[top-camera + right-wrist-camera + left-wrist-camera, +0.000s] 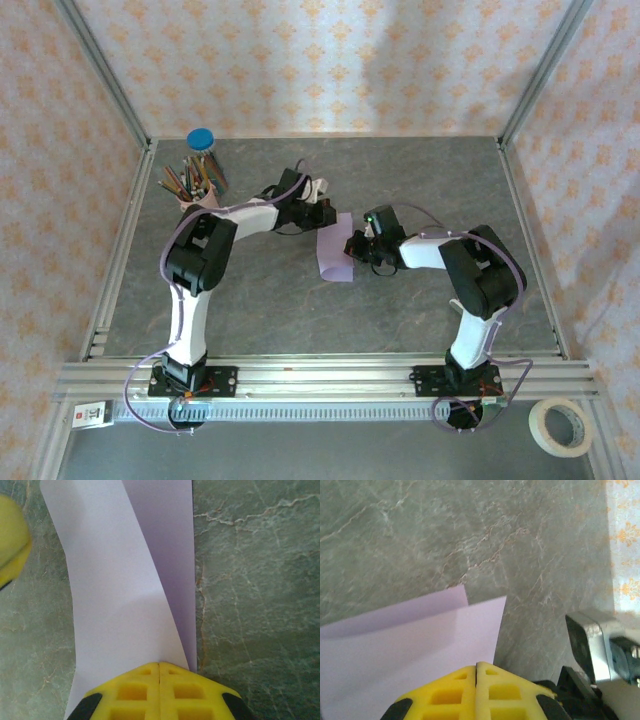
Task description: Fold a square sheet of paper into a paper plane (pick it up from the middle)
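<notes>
The folded paper bulges at its near end (335, 272), so next my left gripper sweeps back along the fold toward it while my right gripper pins the paper's open edge.
The square sheet of paper (336, 258) lies folded into a narrow lilac strip on the grey table, between the two arms. My left gripper (322, 213) is at its far left end. In the left wrist view the yellow jaws (476, 665) are shut, their tip over the paper (410, 640) near its right edge. My right gripper (356, 246) meets the strip's right side. Its jaws (159, 664) are shut at the near edge of the paper (115, 580), where a pale upper flap crosses a darker layer. Whether either gripper pinches the paper I cannot tell.
A pink cup of coloured pencils (197, 190) and a blue-lidded jar (202, 140) stand at the back left. A roll of tape (560, 425) lies outside the frame at the front right. The right arm's wrist (592, 640) is close to my left fingers.
</notes>
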Robot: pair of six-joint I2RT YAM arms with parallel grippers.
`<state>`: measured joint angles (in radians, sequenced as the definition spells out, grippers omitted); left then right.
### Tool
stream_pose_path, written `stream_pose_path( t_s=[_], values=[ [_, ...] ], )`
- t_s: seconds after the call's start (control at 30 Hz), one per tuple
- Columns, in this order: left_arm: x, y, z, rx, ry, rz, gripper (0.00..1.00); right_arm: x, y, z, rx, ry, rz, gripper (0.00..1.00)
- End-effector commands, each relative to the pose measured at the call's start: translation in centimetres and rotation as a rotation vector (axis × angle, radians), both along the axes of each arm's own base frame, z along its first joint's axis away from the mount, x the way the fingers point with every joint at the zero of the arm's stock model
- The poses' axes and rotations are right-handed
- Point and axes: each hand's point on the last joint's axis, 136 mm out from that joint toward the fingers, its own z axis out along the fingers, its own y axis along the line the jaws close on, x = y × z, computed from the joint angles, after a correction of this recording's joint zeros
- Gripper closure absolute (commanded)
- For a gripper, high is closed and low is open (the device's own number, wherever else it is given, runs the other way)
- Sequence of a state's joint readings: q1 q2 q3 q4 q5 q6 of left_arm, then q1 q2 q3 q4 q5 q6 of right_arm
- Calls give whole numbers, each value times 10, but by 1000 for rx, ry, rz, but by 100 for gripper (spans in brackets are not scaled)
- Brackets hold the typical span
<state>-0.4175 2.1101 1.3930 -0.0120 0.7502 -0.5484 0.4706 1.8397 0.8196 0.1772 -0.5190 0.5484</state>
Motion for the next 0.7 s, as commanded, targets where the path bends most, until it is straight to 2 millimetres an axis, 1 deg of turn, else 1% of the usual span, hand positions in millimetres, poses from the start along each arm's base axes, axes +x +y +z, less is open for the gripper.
stream_pose_path(
  t_s=[0.0, 0.2, 0.43, 0.57, 0.63, 0.67],
  values=[
    [11, 13, -27, 62, 50, 46, 100, -116, -108, -113, -494, 435, -72, 97],
    [24, 21, -41, 65, 74, 81, 100, -117, -110, -113, -498, 435, -76, 98],
    [36, 47, -56, 85, 74, 135, 100, -120, -110, -115, -497, 440, -81, 98],
    [46, 62, -54, 101, 62, 161, 100, -120, -110, -114, -493, 437, -86, 97],
    [51, 66, -48, 111, 52, 163, 100, -119, -110, -114, -492, 436, -87, 98],
    [54, 67, -42, 116, 41, 163, 100, -119, -110, -114, -491, 436, -87, 98]
  ],
)
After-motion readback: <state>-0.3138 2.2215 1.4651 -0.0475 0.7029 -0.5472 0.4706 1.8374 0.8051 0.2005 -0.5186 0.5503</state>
